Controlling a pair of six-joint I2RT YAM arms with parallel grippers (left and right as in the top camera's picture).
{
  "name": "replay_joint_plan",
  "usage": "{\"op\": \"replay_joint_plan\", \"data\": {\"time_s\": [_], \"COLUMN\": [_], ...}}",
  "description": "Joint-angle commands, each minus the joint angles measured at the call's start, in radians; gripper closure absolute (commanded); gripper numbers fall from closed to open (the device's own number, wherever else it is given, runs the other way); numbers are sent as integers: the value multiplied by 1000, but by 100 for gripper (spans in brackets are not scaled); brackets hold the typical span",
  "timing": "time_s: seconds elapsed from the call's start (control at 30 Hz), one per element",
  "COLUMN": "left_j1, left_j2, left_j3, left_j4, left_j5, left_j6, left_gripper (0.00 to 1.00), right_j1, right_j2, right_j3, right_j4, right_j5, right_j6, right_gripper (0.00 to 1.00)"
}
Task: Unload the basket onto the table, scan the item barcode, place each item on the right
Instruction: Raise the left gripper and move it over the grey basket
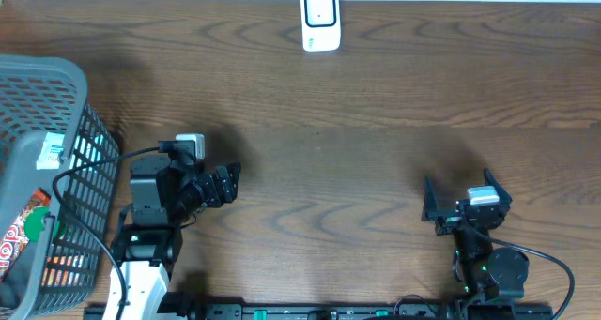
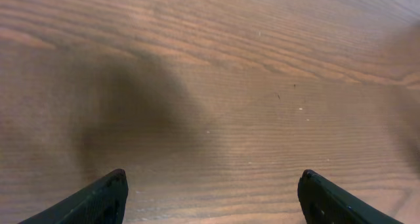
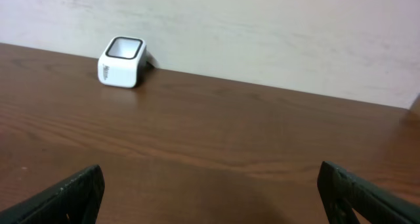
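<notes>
The basket's mesh side is between my left gripper and the items, so next I raise my gripper over the basket's side and lower it to the green lid.
The white barcode scanner stands at the table's far edge, and it also shows in the right wrist view as a small white block against the wall. Packaged items, among them a red snack packet and a small pale green soft pack, lie in the grey basket at the left. My left gripper hovers open just right of the basket, with only bare wood between its fingertips. My right gripper is open near the front right, facing the scanner, nothing between its fingertips.
The basket's mesh wall stands close to the left arm's base. A black cable loops from that arm past the basket. Brown wooden tabletop lies between the two arms and the scanner.
</notes>
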Motion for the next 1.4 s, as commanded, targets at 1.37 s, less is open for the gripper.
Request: {"op": "replay_joint_plan", "data": {"time_s": [1.37], "left_j1": [-2], "left_j2": [224], "left_j3": [1145], "left_j4": [-921], "left_j5": [-233], "left_j6": [-40], "left_gripper": [16], "right_j1": [15], "right_j2": [19], "right_j3": [-1], "right_j4": [-4], "right_j5": [0], "right_j6": [11], "right_gripper": [1]}}
